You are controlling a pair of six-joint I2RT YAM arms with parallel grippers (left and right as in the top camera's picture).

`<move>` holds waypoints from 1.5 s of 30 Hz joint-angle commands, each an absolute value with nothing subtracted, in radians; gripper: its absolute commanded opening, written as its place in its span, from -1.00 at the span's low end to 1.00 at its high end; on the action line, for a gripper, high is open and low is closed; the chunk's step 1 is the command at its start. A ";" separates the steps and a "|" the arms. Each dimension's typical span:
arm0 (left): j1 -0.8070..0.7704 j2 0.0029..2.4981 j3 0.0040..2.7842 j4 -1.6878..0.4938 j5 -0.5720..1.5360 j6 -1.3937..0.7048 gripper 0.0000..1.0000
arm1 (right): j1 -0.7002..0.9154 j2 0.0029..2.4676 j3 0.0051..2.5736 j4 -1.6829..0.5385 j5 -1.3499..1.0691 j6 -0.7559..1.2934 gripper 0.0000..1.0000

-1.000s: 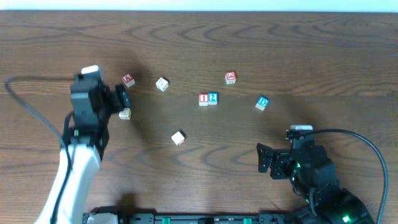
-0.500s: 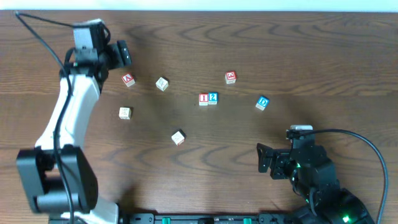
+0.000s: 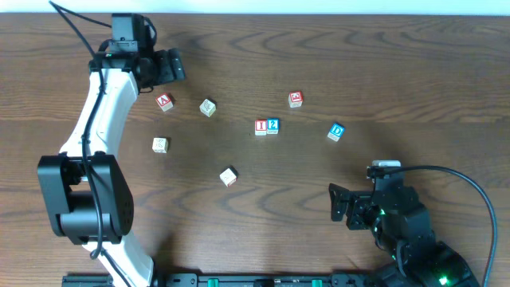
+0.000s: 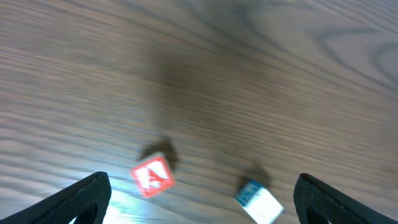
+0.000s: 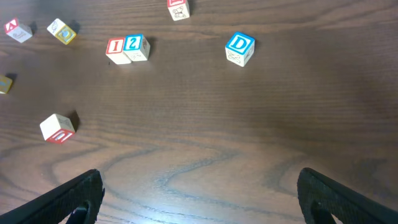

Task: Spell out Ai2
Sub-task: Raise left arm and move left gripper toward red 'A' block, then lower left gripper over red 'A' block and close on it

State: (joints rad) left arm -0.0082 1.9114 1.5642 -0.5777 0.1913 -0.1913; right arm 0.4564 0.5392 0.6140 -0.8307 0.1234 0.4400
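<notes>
The A block (image 3: pixel 164 101) is at a slant to my left gripper's fingers. Next, I turn my left gripper square to the block's sides (image 3: pixel 166 106) before I lower it over the block.
A red A block (image 3: pixel 164 101) lies at the table's upper left; it also shows in the left wrist view (image 4: pixel 152 178), blurred, between the fingertips. A red I block (image 3: pixel 260 127) and a blue 2 block (image 3: pixel 272 126) sit side by side at the middle, also in the right wrist view: I block (image 5: pixel 115 48), 2 block (image 5: pixel 135 45). My left gripper (image 3: pixel 174 67) is open and empty, just above and behind the A block. My right gripper (image 3: pixel 339 204) is open and empty at the lower right, far from the blocks.
Other blocks lie about: a pale one (image 3: pixel 208 108) beside the A block, a red one (image 3: pixel 296 99), a blue D block (image 3: pixel 336 131), a pale one (image 3: pixel 160 144) at the left and a white one (image 3: pixel 229 176) below the middle.
My left arm has swung from the left side up to the far edge and rightwards, and its gripper now hangs behind the A block. The right arm and the blocks have not moved.
</notes>
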 commanded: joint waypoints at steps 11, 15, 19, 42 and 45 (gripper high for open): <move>-0.022 1.913 1.589 -0.537 0.309 -0.353 0.91 | 0.452 0.537 0.613 -0.831 0.123 0.448 0.99; -0.035 1.915 1.589 -0.524 0.298 -0.357 0.91 | 0.452 0.537 0.613 -0.831 0.123 0.448 0.98; -0.043 1.919 1.589 -0.560 0.147 -0.500 0.91 | 0.452 0.537 0.613 -0.831 0.123 0.448 0.99; -0.061 2.103 1.888 -0.927 -0.135 -0.749 1.00 | 0.452 0.537 0.613 -0.831 0.123 0.448 0.99; -0.059 2.159 1.951 -0.994 -0.085 -0.749 1.00 | 0.452 0.537 0.613 -0.831 0.123 0.448 0.99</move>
